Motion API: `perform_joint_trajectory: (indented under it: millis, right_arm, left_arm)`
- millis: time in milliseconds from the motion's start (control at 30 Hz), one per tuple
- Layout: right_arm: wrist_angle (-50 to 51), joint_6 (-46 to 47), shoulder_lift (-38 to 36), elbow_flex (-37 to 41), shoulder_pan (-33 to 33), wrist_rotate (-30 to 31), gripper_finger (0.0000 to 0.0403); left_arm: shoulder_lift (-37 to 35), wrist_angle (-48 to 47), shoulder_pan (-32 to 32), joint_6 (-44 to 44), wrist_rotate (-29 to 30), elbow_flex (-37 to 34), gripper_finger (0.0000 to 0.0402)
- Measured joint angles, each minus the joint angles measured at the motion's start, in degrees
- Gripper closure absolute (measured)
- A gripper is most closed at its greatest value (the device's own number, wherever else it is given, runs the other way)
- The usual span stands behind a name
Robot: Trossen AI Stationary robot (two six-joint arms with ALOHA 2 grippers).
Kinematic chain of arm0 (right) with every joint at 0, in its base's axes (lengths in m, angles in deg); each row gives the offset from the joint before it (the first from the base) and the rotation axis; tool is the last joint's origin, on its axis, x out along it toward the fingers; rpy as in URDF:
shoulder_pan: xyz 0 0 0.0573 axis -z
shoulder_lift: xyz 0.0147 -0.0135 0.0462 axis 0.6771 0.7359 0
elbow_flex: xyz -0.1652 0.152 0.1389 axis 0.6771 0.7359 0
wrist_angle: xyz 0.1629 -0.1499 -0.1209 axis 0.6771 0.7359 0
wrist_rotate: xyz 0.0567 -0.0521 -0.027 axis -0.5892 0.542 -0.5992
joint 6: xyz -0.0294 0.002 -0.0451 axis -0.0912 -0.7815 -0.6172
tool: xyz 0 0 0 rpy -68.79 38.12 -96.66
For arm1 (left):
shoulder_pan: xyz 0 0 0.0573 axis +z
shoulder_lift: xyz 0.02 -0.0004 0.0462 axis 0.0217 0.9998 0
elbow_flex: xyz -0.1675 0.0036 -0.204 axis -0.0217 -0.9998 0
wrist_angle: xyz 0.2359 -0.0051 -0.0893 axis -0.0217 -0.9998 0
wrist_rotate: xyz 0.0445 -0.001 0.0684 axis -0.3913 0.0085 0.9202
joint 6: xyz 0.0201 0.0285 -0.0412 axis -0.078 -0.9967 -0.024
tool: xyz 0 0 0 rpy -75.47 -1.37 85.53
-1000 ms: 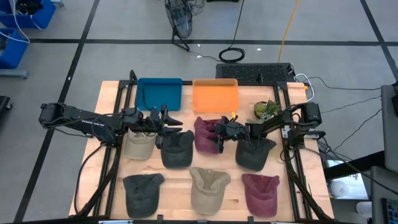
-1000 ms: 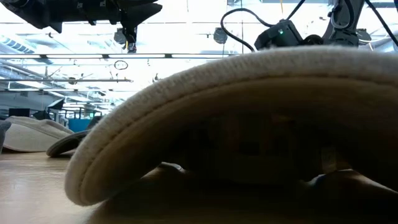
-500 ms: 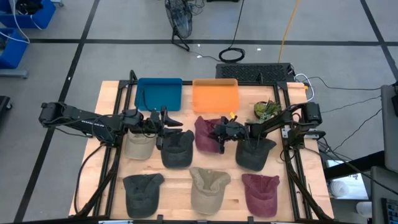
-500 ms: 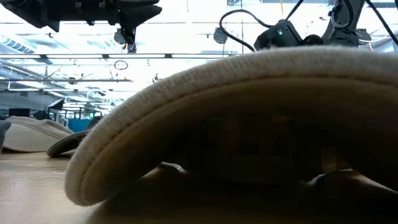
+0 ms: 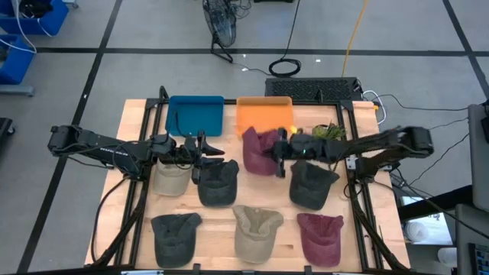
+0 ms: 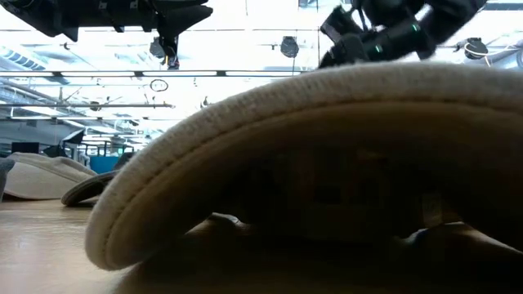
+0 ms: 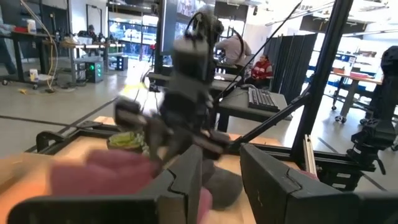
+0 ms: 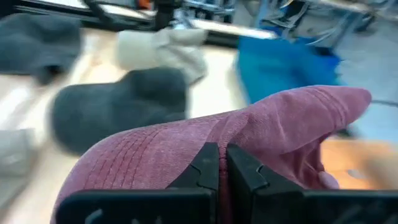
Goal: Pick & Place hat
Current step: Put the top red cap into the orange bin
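Note:
The raised maroon hat (image 5: 259, 151) is hanging at the edge of the empty orange tray (image 5: 263, 114). My right gripper should keep carrying the hat until it is above the tray, and then let go.
The maroon hat (image 5: 258, 150) is bunched up at the near edge of the orange tray (image 5: 264, 114), with my right gripper (image 5: 281, 156) shut on it. The right wrist view shows its crown (image 8: 186, 149) rising in front of the fingers. My left gripper (image 5: 200, 149) hovers open over the far rim of a dark grey hat (image 5: 218, 183), with nothing between its fingers (image 7: 186, 180). From there I see the maroon hat (image 7: 106, 177) hanging blurred under the right arm. My right gripper pinches the maroon hat's crown cloth (image 8: 219, 134) between its two fingers, which stand close together. The fingers come nearly level from the table's right side. The hat is raised off the wood and droops around and below the fingertips, bunched and slack.
A blue tray (image 5: 195, 114) lies beside the orange one, a small plant (image 5: 328, 134) at the far right. A beige hat (image 5: 172, 179) and two dark hats (image 5: 312, 185) lie mid-table, three more along the near edge. A beige brim (image 6: 310, 163) fills the low view.
My right gripper has shut on the maroon hat and carried it up and toward the table's far edge, to the orange tray's near rim. The hat, flat on the wood before, is now lifted and bunched. The right arm has stretched out.

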Motion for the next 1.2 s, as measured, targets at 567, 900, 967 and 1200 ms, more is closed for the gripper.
perform_joint_trajectory:
  millis: [567, 900, 967, 1200]
  right_arm:
    - [19.26, -13.44, 11.1, -21.83, 26.15, -24.68, 0.0402]
    - [16.16, -16.12, 23.77, -26.29, 34.79, -35.96, 0.0402]
    - [15.8, -17.69, 25.28, -26.29, 35.63, -36.21, 0.0402]
    - [16.11, -18.93, 28.6, -26.33, 37.11, -37.4, 0.0402]
  left_arm:
    - [0.0, 1.39, 0.04, -1.45, 1.32, -0.02, 0.0289]
    - [0.0, -2.06, 0.05, -4.27, 1.32, -0.02, 0.0289]
    - [0.0, -2.65, 0.13, -5.03, 1.38, -0.02, 0.0289]
    - [0.0, -4.42, 1.26, -8.71, 2.8, -0.02, 0.0289]
